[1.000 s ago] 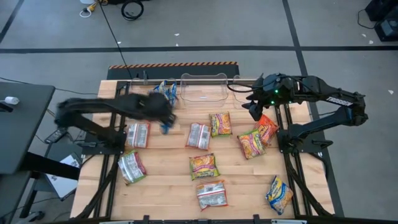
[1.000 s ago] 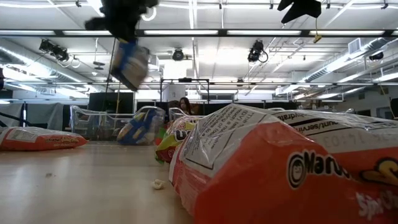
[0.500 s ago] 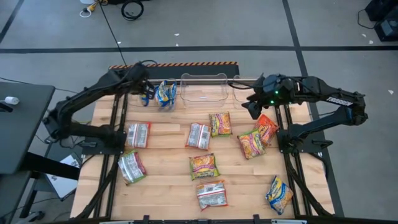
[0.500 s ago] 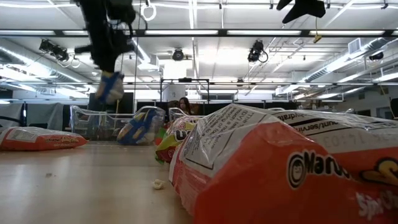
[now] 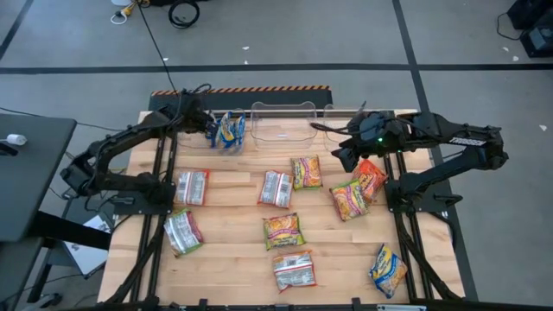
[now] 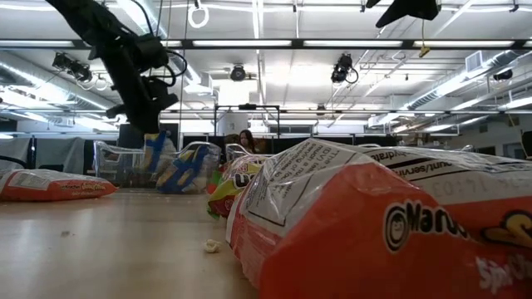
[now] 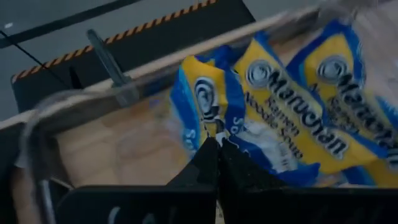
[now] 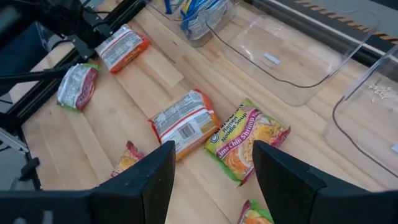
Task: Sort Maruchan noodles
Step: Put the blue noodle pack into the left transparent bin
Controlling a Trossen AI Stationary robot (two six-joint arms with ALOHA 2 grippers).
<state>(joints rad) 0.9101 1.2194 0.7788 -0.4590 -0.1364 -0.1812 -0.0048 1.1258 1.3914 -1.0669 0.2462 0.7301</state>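
Observation:
The held blue-yellow packet (image 6: 155,150) is hanging upright in the clear bin next to its matching packets (image 5: 231,131). My left gripper keeps going down until the packet rests there, and then lets go.
My left gripper (image 5: 210,130) is over the clear bin (image 5: 200,138) at the table's far left and is shut on a blue-yellow Maruchan packet (image 7: 208,118). Two more blue-yellow packets (image 7: 292,118) stand in that bin, leaning on its wall. In the low view the held packet (image 6: 158,154) hangs under the gripper (image 6: 152,116). My right gripper (image 5: 342,157) is open and hovers over the table's far right part, above a yellow-green packet (image 8: 245,140) and an orange-red one (image 8: 183,121). Several other packets lie flat on the table. My left gripper pinches the blue-yellow packet by its upper edge (image 7: 210,127) between the two fingers, coming from above and pointing down. The packet hangs below the fingers, upright, with its lower part inside the bin beside the other blue-yellow packets.
Two more clear bins, middle (image 5: 283,125) and right (image 8: 373,118), stand along the far edge. Orange-red packets (image 5: 192,186) (image 5: 275,188) (image 5: 294,269), yellow-green ones (image 5: 283,231) (image 5: 348,199) and a blue-yellow one (image 5: 388,269) are spread over the table. A large orange packet (image 6: 374,232) fills the low view.
My left gripper has carried the blue-yellow packet from above the table's middle-left toward the far edge and then down, so the packet now hangs in the far-left bin. My right gripper has shifted a little toward the table's left and near side.

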